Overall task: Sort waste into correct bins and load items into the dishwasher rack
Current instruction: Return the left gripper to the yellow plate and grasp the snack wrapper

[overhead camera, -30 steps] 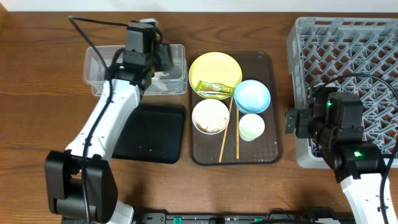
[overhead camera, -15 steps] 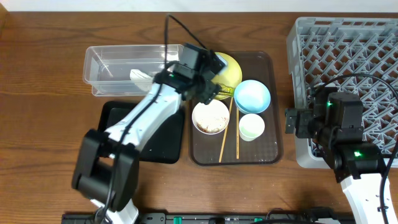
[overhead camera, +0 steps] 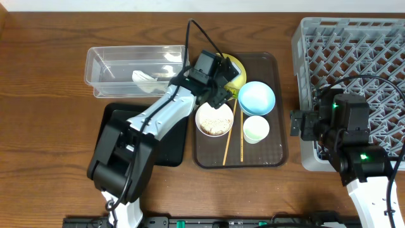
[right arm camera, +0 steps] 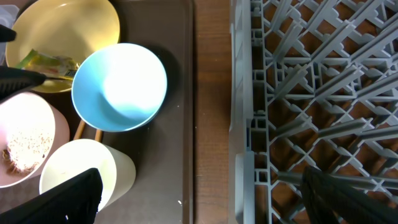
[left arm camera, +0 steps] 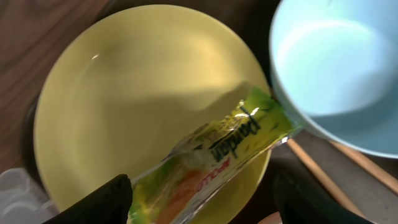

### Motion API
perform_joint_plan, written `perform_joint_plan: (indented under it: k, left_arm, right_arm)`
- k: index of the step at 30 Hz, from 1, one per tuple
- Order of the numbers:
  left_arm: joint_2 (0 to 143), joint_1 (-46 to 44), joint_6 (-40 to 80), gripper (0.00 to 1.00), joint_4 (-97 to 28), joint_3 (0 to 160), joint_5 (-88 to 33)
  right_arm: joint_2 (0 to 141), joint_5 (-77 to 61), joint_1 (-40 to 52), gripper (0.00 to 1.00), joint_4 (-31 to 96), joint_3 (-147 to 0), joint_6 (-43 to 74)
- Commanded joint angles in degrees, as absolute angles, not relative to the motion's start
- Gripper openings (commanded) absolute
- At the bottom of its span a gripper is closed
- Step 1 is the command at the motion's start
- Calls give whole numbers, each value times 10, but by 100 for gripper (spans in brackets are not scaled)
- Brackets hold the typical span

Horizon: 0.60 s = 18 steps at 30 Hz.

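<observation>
My left gripper should keep going down until it closes on the wrapper's orange part (left arm camera: 185,188), because its open fingers are on both sides of that part and clear of the light blue bowl (left arm camera: 341,68).
My left gripper (overhead camera: 221,81) is open over the yellow plate (overhead camera: 236,66). In the left wrist view its fingers (left arm camera: 208,202) stand on either side of the green-yellow-orange wrapper (left arm camera: 217,155), which lies on the plate (left arm camera: 137,93) beside the light blue bowl (left arm camera: 336,68). White paper (overhead camera: 149,76) lies in the clear tub (overhead camera: 107,66). The pinkish-white bowl (overhead camera: 214,119) holds rice scraps. The pale cup (overhead camera: 255,129) and the chopsticks (overhead camera: 241,144) sit on the brown tray. My right gripper (right arm camera: 208,199) is open and empty between that tray and the grey rack (overhead camera: 354,57).
The brown serving tray (overhead camera: 272,152) holds the dishes. The black tray (overhead camera: 174,136) lies left of it, partly under my left arm. The rack's left wall (right arm camera: 242,155) is close to my right gripper, with a strip of bare wood between it and the serving tray.
My left arm swung right from above the clear tub to over the yellow plate. White paper now shows in the tub. The right arm has not moved.
</observation>
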State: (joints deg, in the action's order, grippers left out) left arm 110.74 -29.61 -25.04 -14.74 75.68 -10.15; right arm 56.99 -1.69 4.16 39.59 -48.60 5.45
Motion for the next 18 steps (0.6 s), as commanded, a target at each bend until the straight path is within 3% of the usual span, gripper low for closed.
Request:
perform_joint_plan:
  k: [1, 18]
  left_arm:
    - [1121, -301, -259, 75, -143, 763, -98]
    - [1154, -303, -259, 73, -144, 762, -98]
  right_arm:
    - [569, -20, 46, 99, 396, -497, 58]
    - [569, -20, 46, 99, 397, -497, 58]
